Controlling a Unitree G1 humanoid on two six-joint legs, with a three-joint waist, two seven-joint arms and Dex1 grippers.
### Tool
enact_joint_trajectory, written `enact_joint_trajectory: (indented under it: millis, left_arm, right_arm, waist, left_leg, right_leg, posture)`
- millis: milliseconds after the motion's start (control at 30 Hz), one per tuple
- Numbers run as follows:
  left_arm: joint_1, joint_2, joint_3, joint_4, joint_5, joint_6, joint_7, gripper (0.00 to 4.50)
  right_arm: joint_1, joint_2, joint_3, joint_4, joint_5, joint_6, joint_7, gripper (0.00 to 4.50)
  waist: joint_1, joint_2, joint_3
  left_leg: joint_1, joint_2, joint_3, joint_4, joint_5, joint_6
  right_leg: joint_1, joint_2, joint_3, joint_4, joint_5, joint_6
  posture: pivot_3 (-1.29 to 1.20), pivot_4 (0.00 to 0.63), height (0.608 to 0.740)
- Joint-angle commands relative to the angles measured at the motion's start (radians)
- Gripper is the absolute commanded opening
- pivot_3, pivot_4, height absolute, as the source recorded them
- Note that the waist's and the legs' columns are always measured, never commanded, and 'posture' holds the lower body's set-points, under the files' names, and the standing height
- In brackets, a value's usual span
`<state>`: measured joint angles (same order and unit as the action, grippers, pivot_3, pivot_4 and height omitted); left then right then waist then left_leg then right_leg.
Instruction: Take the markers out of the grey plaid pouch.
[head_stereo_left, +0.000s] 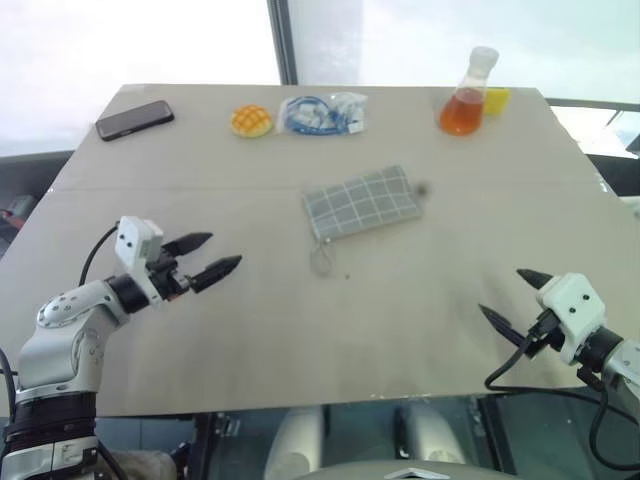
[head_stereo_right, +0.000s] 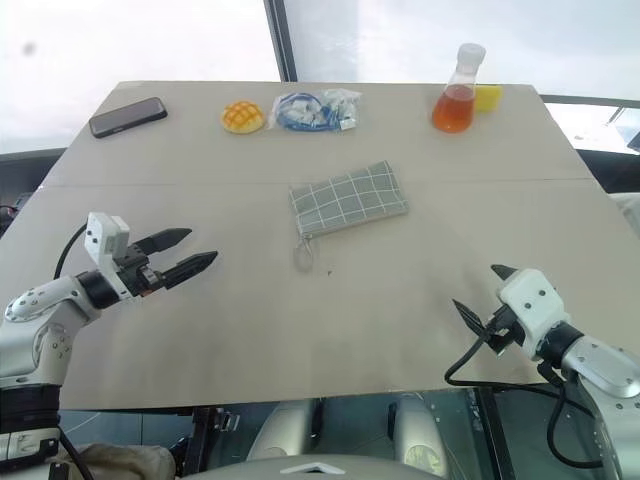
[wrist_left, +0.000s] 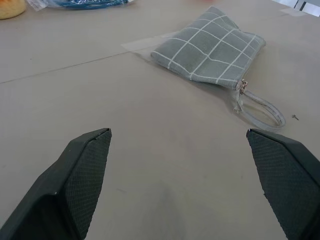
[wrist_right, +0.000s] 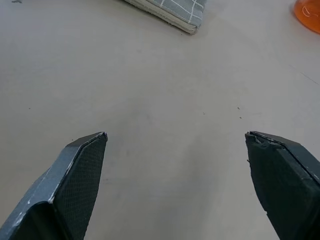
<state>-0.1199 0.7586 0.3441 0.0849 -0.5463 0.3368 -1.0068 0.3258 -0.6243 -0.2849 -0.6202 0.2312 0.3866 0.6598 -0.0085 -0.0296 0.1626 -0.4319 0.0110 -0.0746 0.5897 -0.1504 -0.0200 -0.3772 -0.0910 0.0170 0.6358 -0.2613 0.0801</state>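
Note:
I expect the grey plaid pouch to unzip along its near edge when I draw the wrist loop across, since that loop hangs from the zipper pull.
The grey plaid pouch lies flat in the middle of the table, zipped shut, with a thin wrist loop trailing toward me from its near left corner. The markers are hidden. My left gripper hovers open over the table's left side, pointing right toward the pouch and well short of it. In the left wrist view the pouch lies ahead of the spread fingers. My right gripper stands open near the table's front right edge, holding nothing. The right wrist view catches a corner of the pouch.
Along the far edge of the table lie a black phone, a yellow bun-shaped toy, a clear bag with blue cable, a flask of orange liquid and a small yellow object.

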Motion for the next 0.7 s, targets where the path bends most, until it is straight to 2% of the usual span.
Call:
enact_joint_trajectory:
  millis: [33, 200, 367, 500, 700]
  left_arm:
    - [-0.013, 0.017, 0.026, -0.047, -0.011, -0.003, 0.004, 4.50]
    - [-0.041, 0.009, -0.007, -0.021, 0.053, -0.072, 0.019, 4.50]
    - [-0.098, 0.005, -0.051, 0.063, 0.172, -0.241, 0.038, 4.50]
    - [-0.200, 0.028, -0.139, 0.241, 0.372, -0.550, 0.074, 4.50]
    - [-0.459, 0.044, -0.340, 0.669, 0.709, -1.146, 0.213, 4.50]
  right_arm:
    - [-0.023, -0.007, -0.005, -0.030, 0.016, -0.021, 0.001, 4.48]
    - [-0.088, 0.015, 0.065, -0.077, 0.022, -0.047, -0.009, 4.48]
    - [-0.156, 0.000, 0.097, -0.108, 0.027, -0.027, -0.014, 4.48]
    - [-0.192, -0.031, 0.133, -0.127, -0.012, -0.028, -0.015, 4.48]
    - [-0.283, -0.048, 0.211, -0.099, -0.083, -0.088, -0.014, 4.48]
  waist:
    - [0.000, 0.000, 0.000]
    - [-0.001, 0.000, 0.000]
    - [0.002, 0.000, 0.000]
    - [0.008, 0.000, 0.000]
    - [0.021, 0.000, 0.000]
  left_leg:
    - [0.000, 0.000, 0.000, 0.000, 0.000, 0.000]
    - [0.000, 0.000, 0.000, 0.000, 0.000, 0.000]
    - [0.000, 0.000, 0.000, 0.000, 0.000, 0.001]
    - [0.000, 0.000, 0.000, 0.000, 0.000, 0.001]
    - [0.000, 0.000, 0.001, 0.000, 0.001, 0.001]
  right_leg:
    - [0.000, 0.000, 0.000, 0.000, 0.000, 0.000]
    - [0.000, 0.000, 0.000, 0.000, 0.000, 0.000]
    - [0.000, 0.000, 0.000, 0.000, 0.000, 0.000]
    - [0.000, 0.001, 0.000, 0.000, 0.000, 0.000]
    - [0.000, 0.002, 0.000, 0.000, 0.000, 0.000]
  posture:
    - [0.00, 0.150, 0.740]
    - [0.00, 0.150, 0.740]
    - [0.00, 0.150, 0.740]
    - [0.00, 0.150, 0.740]
    - [0.00, 0.150, 0.740]
